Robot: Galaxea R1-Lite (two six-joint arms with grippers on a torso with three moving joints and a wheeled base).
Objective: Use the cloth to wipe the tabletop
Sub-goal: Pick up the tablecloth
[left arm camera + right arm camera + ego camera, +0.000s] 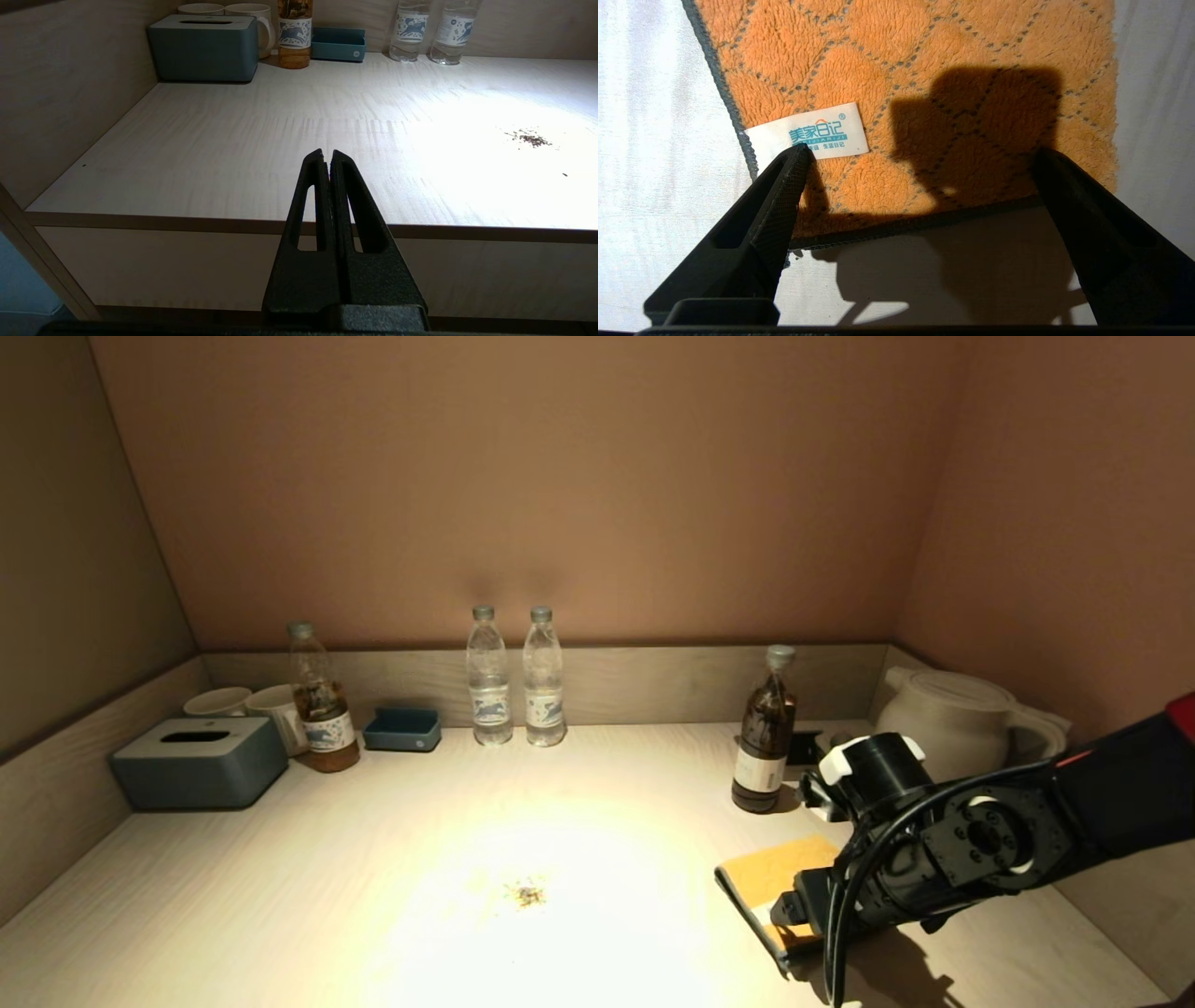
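Observation:
The doubled cloth ends on one side in a plain orange fold, so it will bunch up at my right gripper but stay folded and spread out ahead when I wipe.
The yellow-orange cloth with grey-blue edging lies flat on the pale wood-grain tabletop at the front right. My right gripper hangs over the cloth's near edge. In the right wrist view the gripper is wide open and empty, its jaws spanning the cloth; one fingertip is by the white label. A small patch of dark crumbs lies in the bright middle. My left gripper is shut and empty, held above and in front of the table's front left edge.
Along the back rim stand a grey-blue tissue box, two mugs, an amber bottle, a small blue tray, two water bottles, a dark bottle close behind the cloth, and a pale kettle.

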